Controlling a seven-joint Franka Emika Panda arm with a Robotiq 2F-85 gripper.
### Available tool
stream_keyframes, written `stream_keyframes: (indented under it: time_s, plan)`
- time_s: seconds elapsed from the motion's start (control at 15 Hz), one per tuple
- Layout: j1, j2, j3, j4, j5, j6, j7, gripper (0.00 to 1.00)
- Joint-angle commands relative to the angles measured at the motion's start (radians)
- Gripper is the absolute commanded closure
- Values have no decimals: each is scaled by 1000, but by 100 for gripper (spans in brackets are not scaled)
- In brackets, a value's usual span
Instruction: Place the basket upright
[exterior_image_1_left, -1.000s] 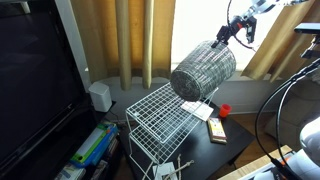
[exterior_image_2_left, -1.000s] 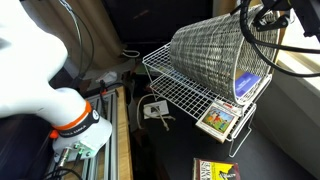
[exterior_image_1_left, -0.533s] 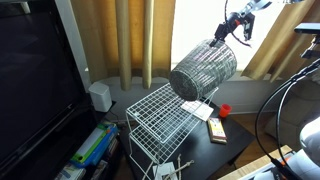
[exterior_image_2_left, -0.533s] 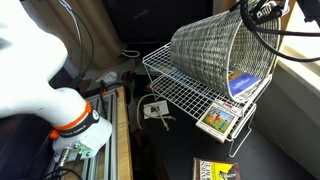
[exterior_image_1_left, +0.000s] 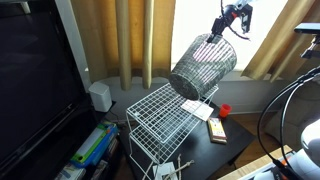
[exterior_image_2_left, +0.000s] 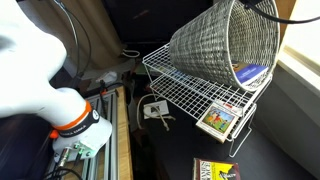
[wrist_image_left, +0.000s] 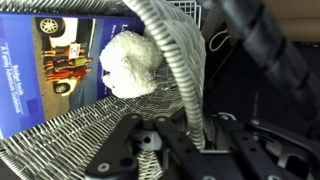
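Observation:
The basket is leaning with its opening tipped out beyond its base, so next my gripper swings the basket's rim back over the base until the basket stands up straight.
The grey mesh basket hangs tilted above the white wire rack, its base low and its open mouth raised. It shows in both exterior views, in one as a cone of mesh with its base resting near the rack top. My gripper is shut on the basket's rim at the upper edge. In the wrist view the rim runs between the fingers. A white fluffy ball and a blue booklet show inside the basket.
The rack's lower shelf holds a card packet, and a blue booklet lies inside the basket. A red object and curtains are behind. A dark screen and white robot base stand nearby.
The gripper has risen with the rim, and the basket has tipped further towards upright, mouth higher and turning up.

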Motion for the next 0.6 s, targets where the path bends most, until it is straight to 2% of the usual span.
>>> stream_keyframes:
  time_s: [0.0,0.53]
  plan:
    - [19,-88,12,-17,-37,-31,81,97]
    - [78,-198,31,-57,-133,11,226,97]
